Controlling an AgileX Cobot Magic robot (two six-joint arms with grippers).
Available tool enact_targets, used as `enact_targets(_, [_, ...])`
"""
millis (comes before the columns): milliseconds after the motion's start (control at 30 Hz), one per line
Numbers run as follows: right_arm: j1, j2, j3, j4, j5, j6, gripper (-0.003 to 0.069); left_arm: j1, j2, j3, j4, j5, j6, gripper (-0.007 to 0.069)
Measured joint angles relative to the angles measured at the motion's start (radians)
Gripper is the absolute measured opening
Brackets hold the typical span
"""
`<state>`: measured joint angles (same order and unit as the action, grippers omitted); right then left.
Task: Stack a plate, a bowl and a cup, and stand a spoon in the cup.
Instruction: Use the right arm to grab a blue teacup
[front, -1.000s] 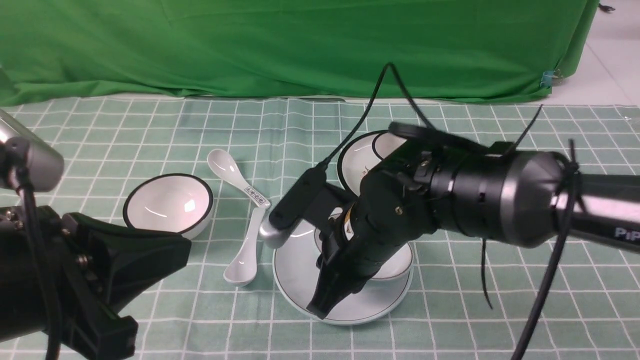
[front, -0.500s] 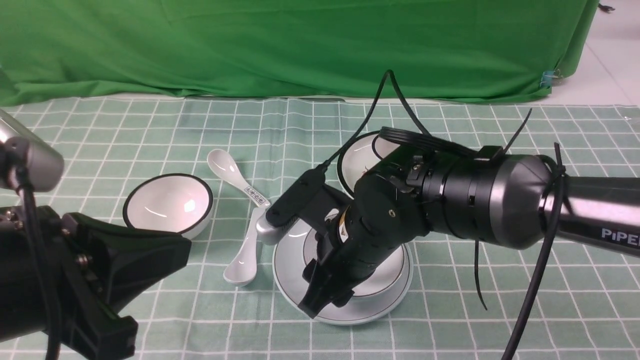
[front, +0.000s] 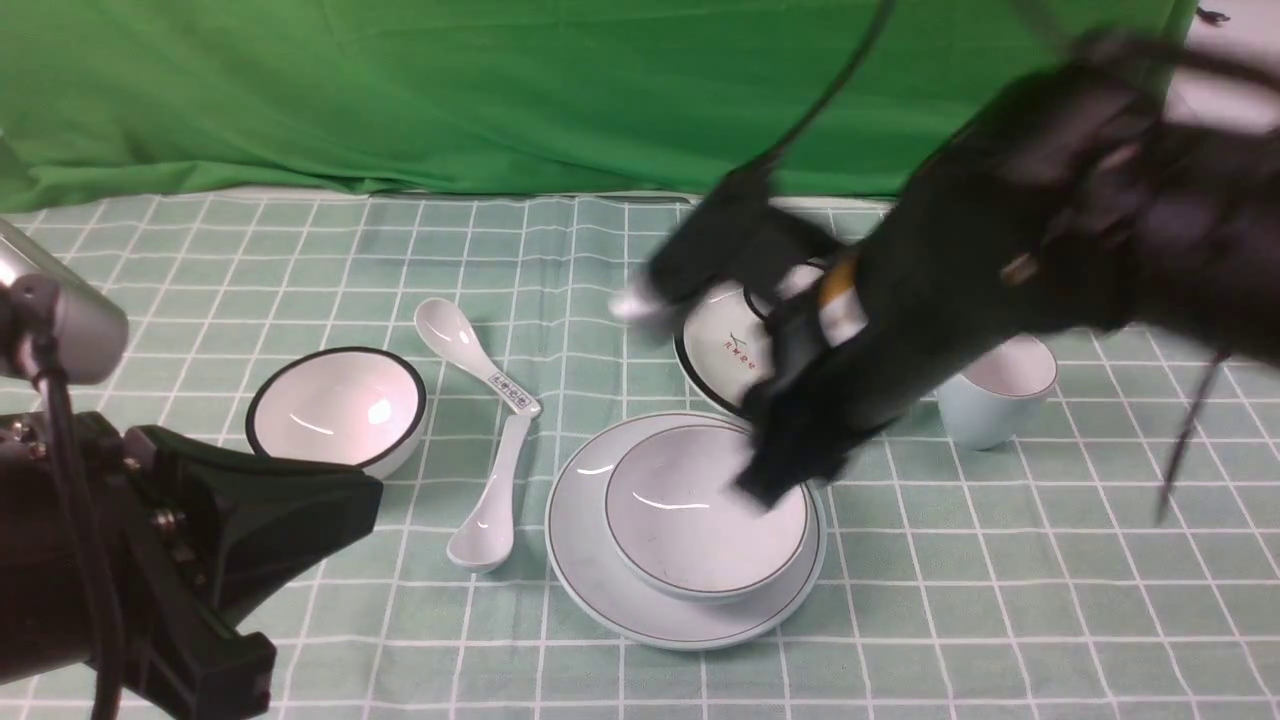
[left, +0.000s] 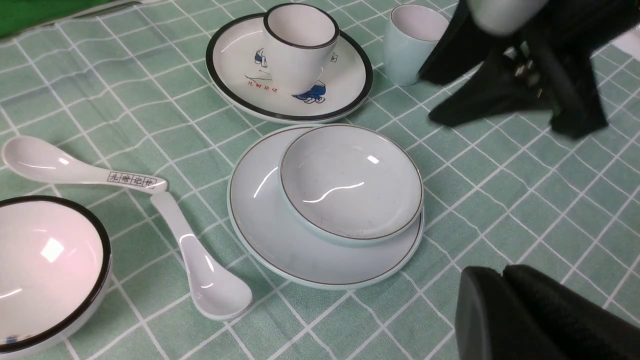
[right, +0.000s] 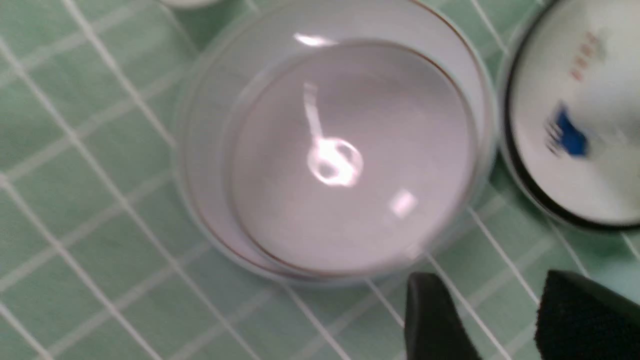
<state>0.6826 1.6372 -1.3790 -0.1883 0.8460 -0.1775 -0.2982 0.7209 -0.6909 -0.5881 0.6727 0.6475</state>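
When I lower the pale blue cup (front: 998, 391), it should sit inside and rise above the bowl's rim: the pale blue-grey bowl (front: 696, 514) is wide and shallow.
The pale blue-grey plate (front: 600, 590) lies on the cloth with the pale blue-grey bowl (front: 700, 510) resting in it, a little right of its middle. The pale blue cup (front: 995, 395) stands upright to the right. The plain spoon (front: 490, 510) lies left of the plate. My right gripper (front: 775, 480) is blurred, open and empty, just above the bowl's far right rim. The right wrist view shows the bowl (right: 350, 165) beyond the open right gripper (right: 485, 295). My left gripper (left: 500, 272) is shut and empty, near the front left. The left wrist view shows the plate (left: 270, 240), the bowl (left: 350, 185), the cup (left: 410, 40) and the spoon (left: 200, 265).
A white black-rimmed plate with pictures (front: 720, 350) holding a white black-rimmed cup (left: 300, 45) sits behind the stack. A white black-rimmed bowl (front: 335, 405) and a spoon with a printed handle (front: 470, 355) lie to the left. Green cloth hangs at the back.
My right gripper has let go of the bowl, which now rests on the plate, and has risen and moved back to the right. The left arm has not moved.
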Motion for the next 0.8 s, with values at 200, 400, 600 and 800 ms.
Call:
enact_targets(200, [-0.326,0.079,-0.02,0.103,0.061,-0.123,0.0386,0.0,0.0,0.0,0.0,0.0,0.0,0.0017])
enact_targets(400, [-0.451,0.189,-0.104,0.224,0.052,-0.212,0.0448,0.0,0.0,0.0,0.0,-0.001,0.0,0.0017])
enact_targets(600, [-0.459,0.296,-0.198,0.256,-0.014,-0.265,0.0451,0.0,0.0,0.0,0.005,-0.001,0.0,0.0017])
enact_targets(800, [-0.459,0.385,-0.242,0.265,-0.017,-0.279,0.0449,0.0,0.0,0.0,0.015,-0.001,0.0,0.0017])
